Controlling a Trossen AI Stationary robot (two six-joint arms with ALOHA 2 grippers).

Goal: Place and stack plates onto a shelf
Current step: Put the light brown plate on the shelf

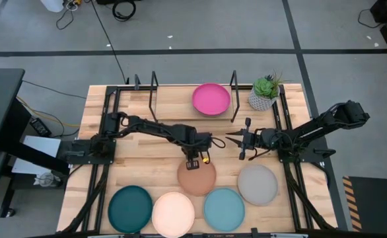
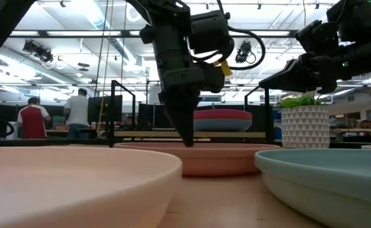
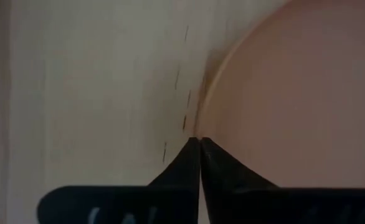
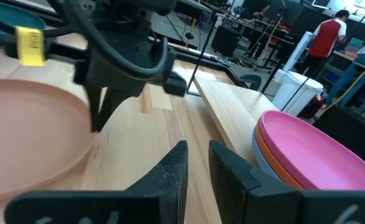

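My left gripper should keep carrying the plate until it rests on the shelf (image 1: 174, 101) beside the pink plate. It is holding the terracotta plate's far rim (image 3: 202, 124), and that spot is open.
The terracotta plate (image 1: 199, 180) lies flat on the table in front of the shelf (image 1: 174, 109). My left gripper (image 1: 193, 162) points straight down at the plate's far rim with its fingers shut. My right gripper (image 1: 237, 139) hovers open and empty, level, to the right of the left gripper and in front of the shelf. On the shelf the pink plate (image 1: 211, 99) tops a stack, with the orange plate (image 4: 276, 169) and the blue plate (image 4: 259, 148) under it. The dark teal (image 1: 130, 208), cream (image 1: 174, 213), light blue (image 1: 224, 208) and grey (image 1: 257, 184) plates lie flat along the near edge. My left gripper comes from above, pointing down, with its shut fingertips (image 3: 189, 152) at the terracotta plate's far rim (image 3: 202, 124). In the low view the tips (image 2: 188, 140) reach down to the rim line. The plate stays flat on the table.
A potted plant (image 1: 265, 92) stands at the shelf's right end. Black upright loops (image 1: 154, 89) rise from the shelf. Bare table lies between the shelf and the row of plates. People stand in the room beyond (image 2: 78, 111).
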